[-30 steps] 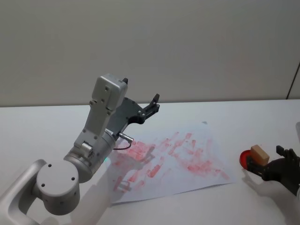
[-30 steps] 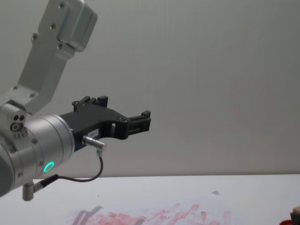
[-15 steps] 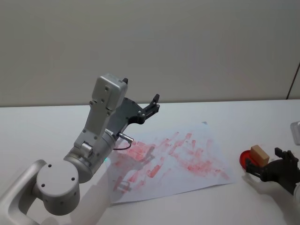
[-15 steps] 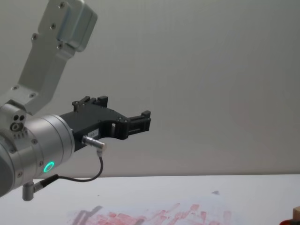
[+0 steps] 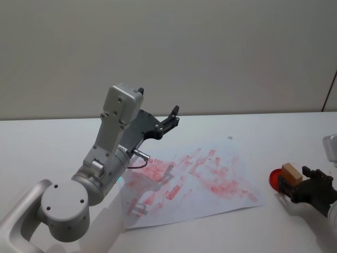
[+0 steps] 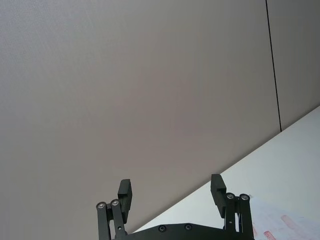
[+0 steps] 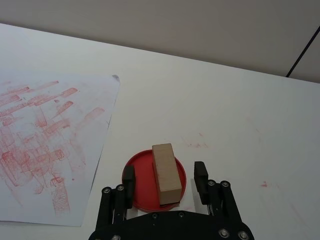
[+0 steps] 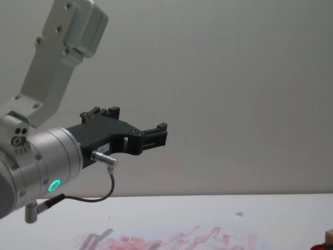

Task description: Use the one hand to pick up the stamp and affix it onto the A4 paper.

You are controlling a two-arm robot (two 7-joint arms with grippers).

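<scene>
The stamp point(image 7: 166, 172) sits off-centre with its near end at the red pad's rim point(image 7: 170, 204), so the stamp will come loose when the robot lifts, and the red pad will stay behind.
The stamp point(image 5: 290, 172) point(image 7: 166, 172) is a tan wooden block resting on a red round pad point(image 5: 274, 179) point(image 7: 142, 187) at the table's right side. My right gripper point(image 5: 298, 179) point(image 7: 164, 173) is open, low over the pad, with one finger on each side of the stamp and a gap at both sides. The A4 paper point(image 5: 195, 179) point(image 7: 45, 140) point(image 8: 171, 240), white and covered in red marks, lies left of the pad. My left gripper point(image 5: 172, 113) point(image 6: 171, 186) point(image 8: 156, 135) is held high over the paper's far left part, open and holding nothing.
The white table point(image 5: 263, 132) runs back to a plain grey wall. Faint red smudges point(image 7: 197, 145) dot the table beyond the pad. The bulky silver left arm point(image 5: 105, 158) stands over the paper's left side.
The right gripper has shifted slightly around the stamp, and a pale link of its arm has come into the head view's right edge. The stamp and the left arm have not moved.
</scene>
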